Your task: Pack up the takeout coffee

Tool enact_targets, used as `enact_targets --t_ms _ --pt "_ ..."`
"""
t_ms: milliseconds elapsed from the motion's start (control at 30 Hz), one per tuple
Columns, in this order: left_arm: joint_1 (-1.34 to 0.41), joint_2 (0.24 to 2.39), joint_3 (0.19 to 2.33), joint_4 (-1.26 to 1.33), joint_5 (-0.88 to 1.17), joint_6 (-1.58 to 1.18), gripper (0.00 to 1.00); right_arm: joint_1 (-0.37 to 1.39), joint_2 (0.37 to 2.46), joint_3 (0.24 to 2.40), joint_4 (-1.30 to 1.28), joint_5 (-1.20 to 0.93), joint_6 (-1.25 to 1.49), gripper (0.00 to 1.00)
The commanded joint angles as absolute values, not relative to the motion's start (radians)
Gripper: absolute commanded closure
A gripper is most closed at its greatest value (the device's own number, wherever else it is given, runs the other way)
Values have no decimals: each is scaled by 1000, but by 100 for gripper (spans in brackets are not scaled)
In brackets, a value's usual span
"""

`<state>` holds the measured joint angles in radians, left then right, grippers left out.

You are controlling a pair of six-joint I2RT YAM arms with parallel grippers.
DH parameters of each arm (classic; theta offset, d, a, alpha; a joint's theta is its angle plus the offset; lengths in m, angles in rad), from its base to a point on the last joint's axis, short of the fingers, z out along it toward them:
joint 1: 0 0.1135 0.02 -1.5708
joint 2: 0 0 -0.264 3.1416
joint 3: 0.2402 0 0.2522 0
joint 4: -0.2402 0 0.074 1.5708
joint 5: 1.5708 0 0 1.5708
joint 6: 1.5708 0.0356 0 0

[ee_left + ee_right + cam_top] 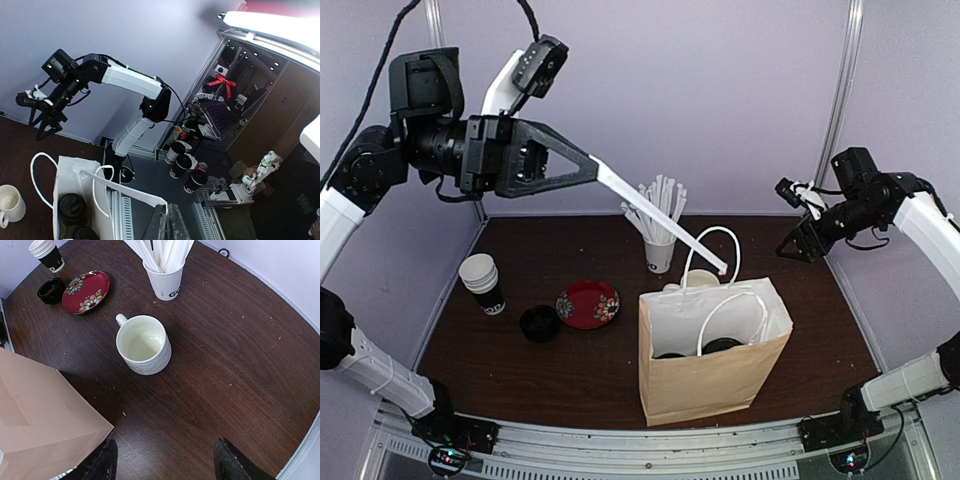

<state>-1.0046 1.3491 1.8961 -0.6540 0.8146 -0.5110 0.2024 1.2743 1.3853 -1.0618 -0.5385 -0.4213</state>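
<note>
The white straw is held at a slant in the air, so the robot's left gripper should move over the bag and tilt the straw upright before lowering it in.
A brown paper bag with white handles stands at the front middle of the table. Two black-lidded takeout coffees stand inside it; their lids also show in the left wrist view. My left gripper is raised high at the left and shut on a long white strip, seemingly a wrapped straw. The strip's far end hangs over the bag. In the left wrist view the gripper pinches the strip. My right gripper is open and empty, raised at the right, its fingers above bare table.
A stack of lidless cups, a small black bowl and a red plate sit at the left. A cup of white straws and a cream mug stand behind the bag. Further cups stand off the table.
</note>
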Motion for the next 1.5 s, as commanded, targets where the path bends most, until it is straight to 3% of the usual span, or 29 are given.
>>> enact_targets --t_ms 0,200,567,900,1100,1467 --pt "-1062 1432 1849 -591 833 -508 100 196 1247 1396 -1078 -509 -433 30" --pt "-1101 1576 1811 -520 813 -526 100 195 1214 1356 -1064 -501 -434 30" --pt "-1115 1745 1928 -532 797 -525 100 195 1183 1330 -1052 -503 -440 30" --pt "-1115 1621 2180 -815 628 -346 100 195 1197 1329 -1040 -512 -444 30" --pt "-1114 1585 2192 -803 571 -337 100 195 1210 1333 -1038 -521 -443 30" --pt "-1115 1707 2216 -738 614 -346 100 195 1196 1310 -1033 -523 -442 30"
